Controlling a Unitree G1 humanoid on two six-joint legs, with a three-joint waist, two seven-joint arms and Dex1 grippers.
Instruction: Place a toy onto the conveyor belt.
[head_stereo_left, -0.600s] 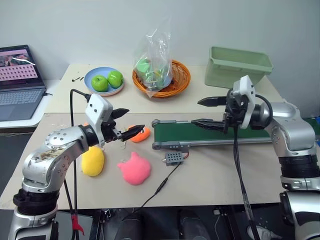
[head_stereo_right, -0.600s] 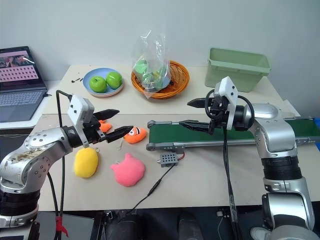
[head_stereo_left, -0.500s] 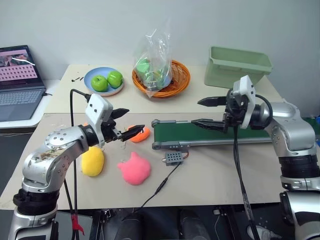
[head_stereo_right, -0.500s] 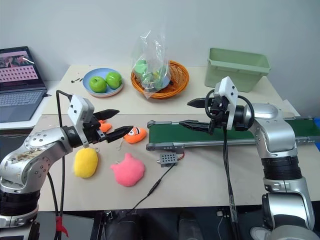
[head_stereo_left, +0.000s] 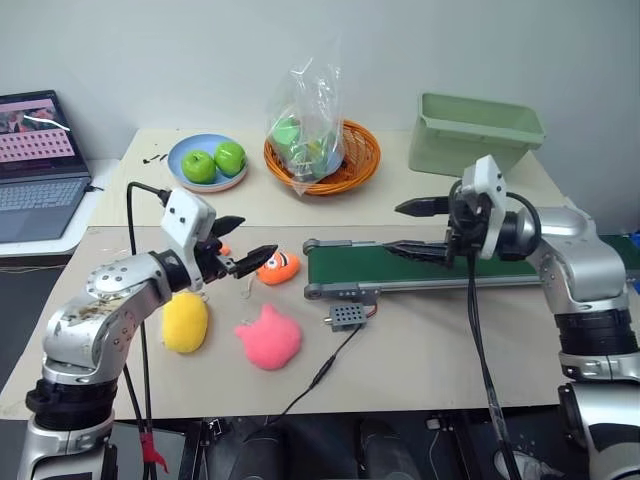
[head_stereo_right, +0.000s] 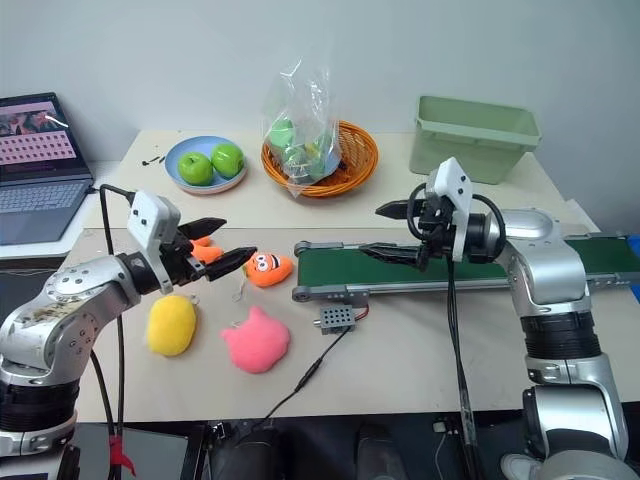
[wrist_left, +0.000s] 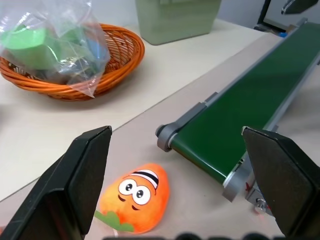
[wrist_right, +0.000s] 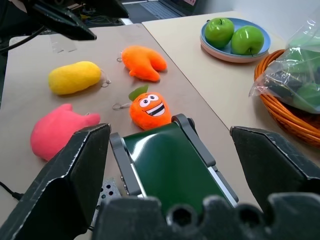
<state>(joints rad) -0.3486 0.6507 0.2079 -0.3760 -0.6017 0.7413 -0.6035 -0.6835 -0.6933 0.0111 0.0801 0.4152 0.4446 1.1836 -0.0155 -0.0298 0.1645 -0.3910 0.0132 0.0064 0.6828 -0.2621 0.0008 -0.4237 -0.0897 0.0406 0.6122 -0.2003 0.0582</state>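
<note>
I expect the yellow toy (head_stereo_left: 185, 322) to ride toward the conveyor belt's far end when I put it on the conveyor belt, because a cabled grey box (head_stereo_left: 347, 316) is wired to the conveyor belt.
The yellow toy (head_stereo_left: 186, 322) lies on the table near its front left, beside a pink cat-eared plush (head_stereo_left: 268, 338). My left gripper (head_stereo_left: 258, 235) hovers open and empty above and behind the toy, pointing toward the belt's left end. The dark-green conveyor belt (head_stereo_left: 400, 265) runs rightward from the table's middle. My right gripper (head_stereo_left: 392, 229) hangs open and empty over the belt's left part, pointing left. In the right wrist view the toy (wrist_right: 75, 77) lies beyond the belt's end (wrist_right: 170, 165).
An orange smiling plush (head_stereo_left: 277, 267) lies just left of the belt's roller, with another orange plush (wrist_right: 145, 62) farther left. A small grey box (head_stereo_left: 348, 317) with a cable sits before the belt. At the back stand a plate of apples (head_stereo_left: 208, 160), a basket (head_stereo_left: 322, 150), a green bin (head_stereo_left: 478, 130) and a laptop (head_stereo_left: 40, 160).
My left gripper has drawn back a little to the left, uncovering the orange smiling plush. The right gripper and the toys have stayed put.
</note>
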